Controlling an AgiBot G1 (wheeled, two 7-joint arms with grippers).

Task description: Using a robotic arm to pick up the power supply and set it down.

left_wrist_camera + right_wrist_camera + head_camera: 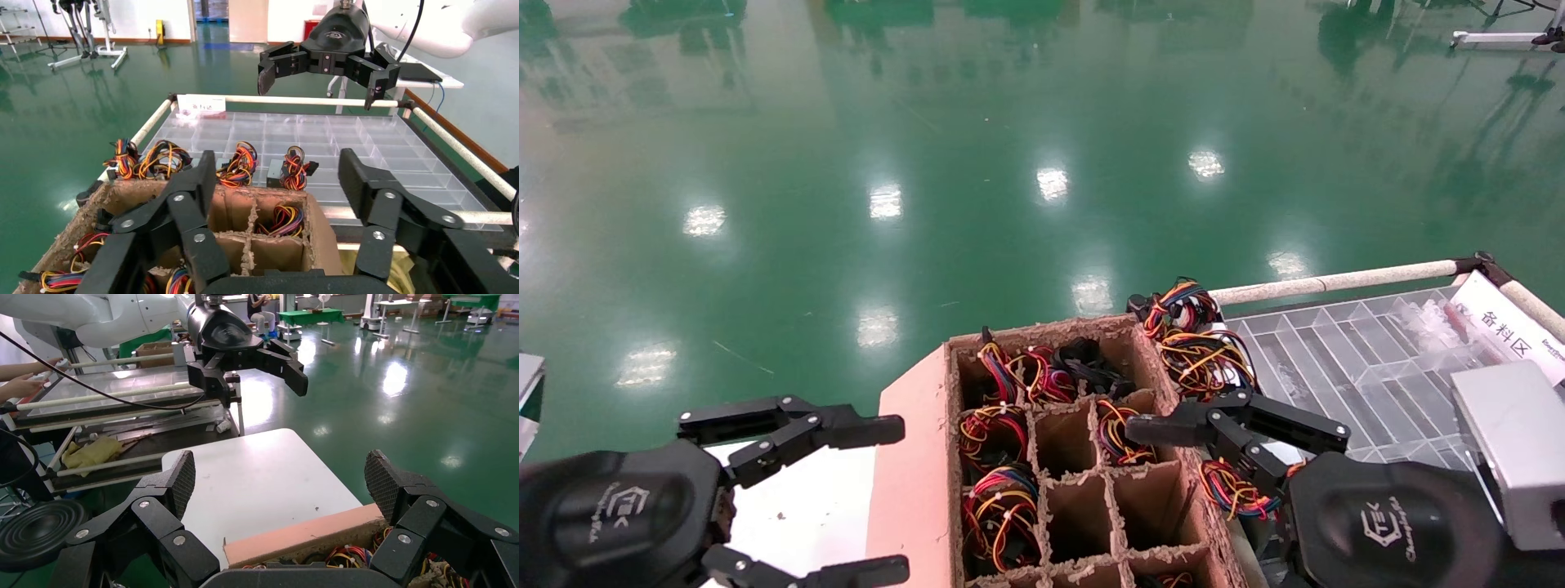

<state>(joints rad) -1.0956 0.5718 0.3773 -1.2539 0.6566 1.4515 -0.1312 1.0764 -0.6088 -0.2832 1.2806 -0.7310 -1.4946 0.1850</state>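
Observation:
The hidden grey block will hang below the cables when the robot lifts them, since the black cable bundle [1089, 367] sticks up from the far compartment [1113, 363].
A brown cardboard divider box [911, 490] stands low in the middle of the head view. The power supply [1091, 361] shows only as a black cable bundle in a far compartment; its grey block is hidden. My left gripper [899, 498] hovers open and empty over the white table, left of the box. My right gripper [281, 478] is open and empty at the box's right side, one finger [1164, 426] reaching over the right-hand compartments. Each wrist view shows the other robotic arm's gripper, the right [318, 89] and the left [257, 392], with white shells behind.
Grey blocks with red, yellow and orange wire bundles [1001, 510] fill several compartments, and more [1201, 359] lie on the clear compartment tray [1352, 359] at right. A light grey box [1512, 449] sits at the right edge. The white table [797, 506] is at left, green floor beyond.

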